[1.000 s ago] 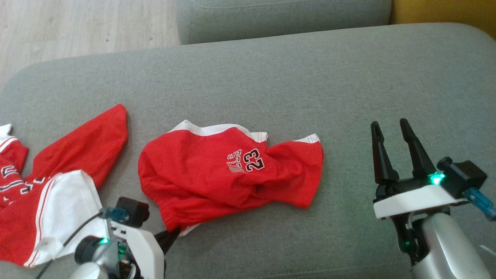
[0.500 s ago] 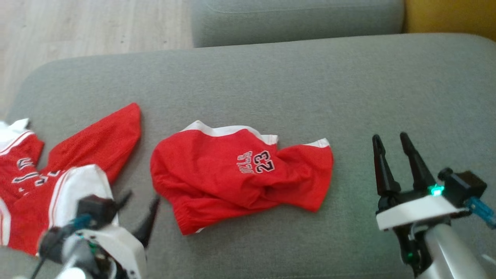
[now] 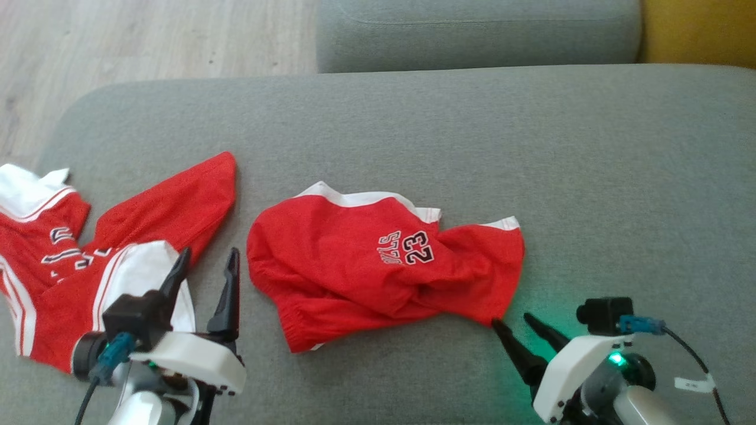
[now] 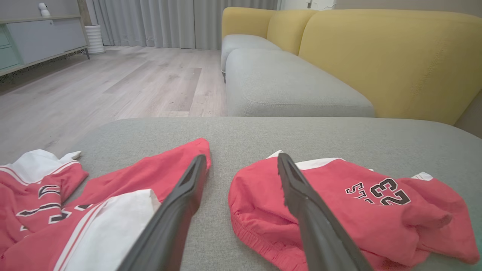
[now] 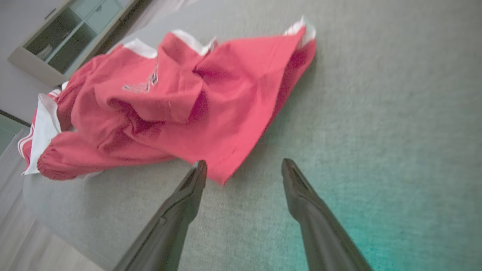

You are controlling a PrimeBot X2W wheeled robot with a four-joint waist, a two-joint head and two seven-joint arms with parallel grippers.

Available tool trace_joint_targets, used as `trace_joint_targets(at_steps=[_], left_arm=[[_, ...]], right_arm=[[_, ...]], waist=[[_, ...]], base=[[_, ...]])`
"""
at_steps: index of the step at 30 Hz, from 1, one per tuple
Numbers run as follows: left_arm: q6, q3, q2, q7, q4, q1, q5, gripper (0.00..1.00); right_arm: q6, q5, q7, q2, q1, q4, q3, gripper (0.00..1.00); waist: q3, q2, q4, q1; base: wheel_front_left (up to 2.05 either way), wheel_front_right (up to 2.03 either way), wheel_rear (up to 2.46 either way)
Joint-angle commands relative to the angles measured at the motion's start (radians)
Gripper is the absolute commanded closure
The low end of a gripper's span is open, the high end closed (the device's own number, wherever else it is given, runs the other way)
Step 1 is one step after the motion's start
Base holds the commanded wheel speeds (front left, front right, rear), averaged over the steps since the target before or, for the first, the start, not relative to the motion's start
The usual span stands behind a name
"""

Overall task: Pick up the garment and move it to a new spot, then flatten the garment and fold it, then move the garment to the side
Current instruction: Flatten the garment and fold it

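The garment's open end (image 3: 508, 266) will pull out long and the rest will hardly move when I pull the garment's corner, because slack folds (image 3: 414, 293) bunch up below the print.
The garment (image 3: 354, 265), red shorts with white trim and a "23" print, lies rumpled in the middle of the grey cushion (image 3: 413, 130). My left gripper (image 3: 208, 255) is open and empty just left of its near left edge, not touching it. In the left wrist view the left gripper (image 4: 241, 157) straddles the gap between the garment (image 4: 339, 203) and another red piece. My right gripper (image 3: 511, 319) is open, its tips at the garment's near right corner. The right wrist view shows the right gripper (image 5: 244, 162) open with that corner of the garment (image 5: 196, 94) by its left finger.
A second red and white jersey piece (image 3: 118, 248) sprawls at the cushion's left end, beside my left gripper. Another grey cushion (image 3: 472, 29) and a yellow sofa back (image 4: 395, 56) stand behind. Wooden floor (image 3: 118, 41) lies beyond the cushion's left edge.
My left gripper let go of the garment's near left hem, opened and drew back to the left. My right gripper swung down to the garment's near right corner. The camera has shifted too.
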Motion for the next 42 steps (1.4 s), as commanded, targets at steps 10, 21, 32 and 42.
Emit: trace_joint_targets(at_steps=[10, 21, 32, 42], left_arm=[[-0.023, 0.020, -0.005, -0.038, 0.038, -0.102, -0.016, 0.00], [-0.027, 0.015, -0.011, -0.049, 0.076, -0.102, -0.031, 0.00], [-0.060, -0.020, -0.044, -0.056, 0.107, -0.162, -0.042, 0.00], [-0.101, -0.056, -0.109, -0.091, 0.186, -0.246, -0.044, 0.00]], right_arm=[[-0.001, 0.062, 0.091, 0.024, -0.054, 0.030, 0.015, 0.00], [-0.001, 0.092, 0.052, -0.025, -0.055, -0.055, 0.027, 1.00], [-0.001, 0.240, 0.247, -0.165, -0.243, -0.233, -0.009, 1.00], [-0.001, 0.481, 0.480, -0.195, -0.557, 0.061, -0.109, 1.00]], waist=[[0.015, 0.0000, 0.064, 0.0000], [0.012, 0.0000, 0.093, 0.0000], [0.117, 0.0000, 0.185, 0.0000], [0.228, 0.0000, 0.295, 0.0000]], base=[[0.00, 0.00, 0.00], [0.00, 0.00, 0.00], [0.00, 0.00, 0.00], [0.00, 0.00, 0.00]])
